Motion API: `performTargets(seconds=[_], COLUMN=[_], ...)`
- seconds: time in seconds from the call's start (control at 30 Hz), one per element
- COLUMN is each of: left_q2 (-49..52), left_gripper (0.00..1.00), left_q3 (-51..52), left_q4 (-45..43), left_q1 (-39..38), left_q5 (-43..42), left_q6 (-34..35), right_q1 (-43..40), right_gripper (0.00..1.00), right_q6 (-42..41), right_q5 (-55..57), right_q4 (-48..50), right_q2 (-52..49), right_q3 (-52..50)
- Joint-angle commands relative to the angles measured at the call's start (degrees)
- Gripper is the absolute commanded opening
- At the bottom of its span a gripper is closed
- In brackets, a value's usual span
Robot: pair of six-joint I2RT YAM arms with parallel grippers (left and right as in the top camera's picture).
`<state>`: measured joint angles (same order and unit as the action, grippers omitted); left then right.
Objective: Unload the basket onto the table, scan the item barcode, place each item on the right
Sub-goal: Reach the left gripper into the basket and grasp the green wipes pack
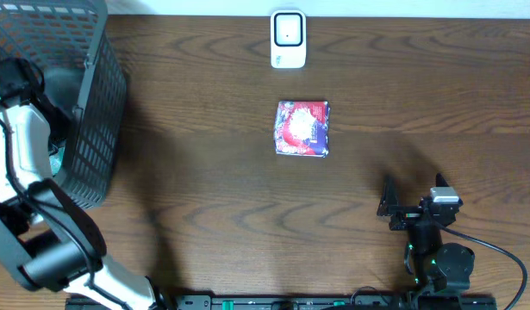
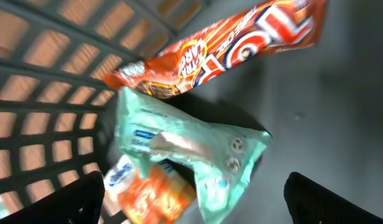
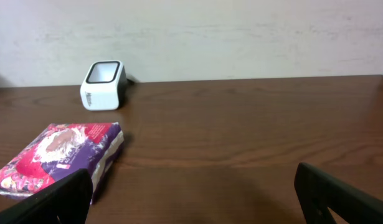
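Observation:
I keep lowering my left gripper until it straddles the mint-green packet's near end (image 2: 225, 177), which is below my open fingers while the mint-green packet (image 2: 172, 137) lies over the orange packet.
My left gripper (image 2: 200, 198) is open inside the grey mesh basket (image 1: 101, 103), hovering over a pile of mixed packets, including wipes. A mint-green packet (image 2: 185, 143) lies directly below the jaws, partly over a small orange packet (image 2: 157, 196). A long red-orange packet (image 2: 228, 43) lies further in. Nothing is between the fingers (image 2: 79, 199). A purple-and-red packet (image 1: 302, 128) lies flat on the table's middle, and the white barcode scanner (image 1: 288, 39) stands behind it. My right gripper (image 3: 197, 199) is open and empty, low over the table, to the right of that packet (image 3: 60, 155).
The basket's mesh wall (image 2: 48, 93) stands close on the left of my left gripper. The right arm's base (image 1: 441, 263) sits at the table's front right edge. The dark wooden table (image 1: 204, 172) stretches between the basket and the purple-and-red packet.

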<state>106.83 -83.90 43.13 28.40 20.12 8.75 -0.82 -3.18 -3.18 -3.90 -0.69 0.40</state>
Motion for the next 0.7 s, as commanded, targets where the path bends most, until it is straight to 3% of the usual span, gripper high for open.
performTargets(seconds=[0.0, 0.23, 0.43, 0.67], left_q2=[2.49, 6.36, 9.46, 9.99], left_gripper=[0.92, 0.92, 0.92, 0.83], left_q3=[0.2, 0.2, 0.22, 0.22], left_q4=[-1.57, -4.68, -4.68, -2.71], left_q1=[0.52, 0.52, 0.57, 0.57], left_q5=[1.4, 1.4, 1.4, 1.4], left_q6=[3.78, 6.64, 18.91, 22.21], right_q1=[0.52, 0.52, 0.52, 0.52], right_gripper=[0.99, 0.99, 0.99, 0.99], right_q6=[0.66, 0.66, 0.66, 0.66], right_q5=[0.04, 0.04, 0.04, 0.04], right_q4=[-0.2, -0.2, -0.2, -0.2], right_q2=[0.31, 0.31, 0.31, 0.31], right_q3=[-0.09, -0.09, -0.09, -0.09])
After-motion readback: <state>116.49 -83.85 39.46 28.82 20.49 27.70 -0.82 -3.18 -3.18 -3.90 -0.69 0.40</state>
